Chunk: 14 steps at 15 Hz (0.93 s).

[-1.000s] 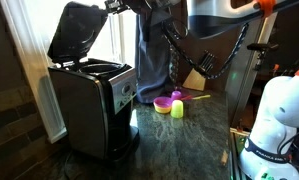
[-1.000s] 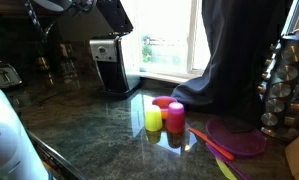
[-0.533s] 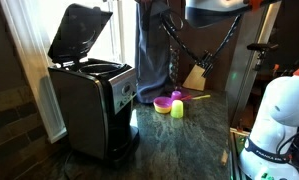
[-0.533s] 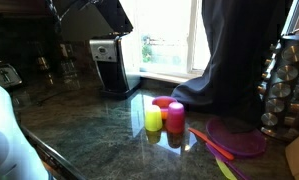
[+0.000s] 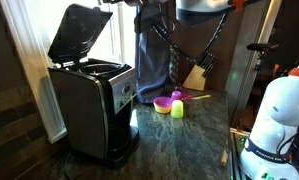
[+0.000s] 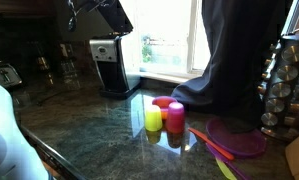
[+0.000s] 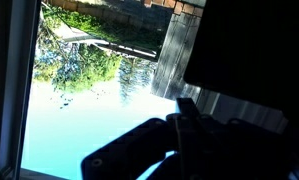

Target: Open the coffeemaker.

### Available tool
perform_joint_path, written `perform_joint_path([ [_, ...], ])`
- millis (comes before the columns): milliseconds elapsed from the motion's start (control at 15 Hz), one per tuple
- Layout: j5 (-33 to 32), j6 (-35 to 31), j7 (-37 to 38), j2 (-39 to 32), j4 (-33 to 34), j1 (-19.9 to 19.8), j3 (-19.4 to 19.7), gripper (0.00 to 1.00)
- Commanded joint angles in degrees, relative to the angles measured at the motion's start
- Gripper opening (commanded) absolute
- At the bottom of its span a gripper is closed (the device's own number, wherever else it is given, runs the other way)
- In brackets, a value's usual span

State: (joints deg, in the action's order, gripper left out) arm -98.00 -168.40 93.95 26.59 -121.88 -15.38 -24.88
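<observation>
The coffeemaker's lid (image 5: pixel 77 36) is tilted partway up, apart from the gripper, so the robot should back off, then come to the lid's raised edge (image 5: pixel 92 10) and push it further upright.
The coffeemaker (image 5: pixel 89 100) is a black boxy machine with a silver front, standing at the counter's end by the window. Its hinged top lid (image 5: pixel 79 30) stands raised and tilted back, and the top is open. It also shows in an exterior view (image 6: pixel 109 62) with the lid (image 6: pixel 115 14) up. My gripper (image 6: pixel 81 8) is a dark shape high beside the raised lid, apart from it. In the wrist view the gripper (image 7: pixel 184 125) is a black silhouette against the bright window, so how its jaws stand does not show.
A yellow cup (image 6: pixel 153 120) and a pink cup (image 6: pixel 175 116) stand mid-counter beside a purple plate (image 6: pixel 239 140). A wooden knife block (image 5: pixel 195 77) is at the back. A dark cloth (image 5: pixel 151 60) hangs by the window. A white rounded object (image 5: pixel 279 115) stands near the camera.
The arm has moved up and toward the lid's side. The lid has stayed raised.
</observation>
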Motion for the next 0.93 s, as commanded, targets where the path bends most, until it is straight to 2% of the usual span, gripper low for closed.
perform_joint_path([
  [0,-4.5,0.1,4.2,-2.3,2.1,-0.1,-0.3,0.00],
  [333,-6.3,1.0,6.5,0.3,2.0,0.3,0.1,0.00],
  [533,1.8,-1.1,0.7,4.1,-1.9,0.3,1.6,0.00],
  [733,5.6,-0.3,-1.7,10.5,-6.3,1.4,2.6,0.00],
  [867,5.9,1.0,-2.1,15.2,-8.8,1.9,2.9,0.00],
])
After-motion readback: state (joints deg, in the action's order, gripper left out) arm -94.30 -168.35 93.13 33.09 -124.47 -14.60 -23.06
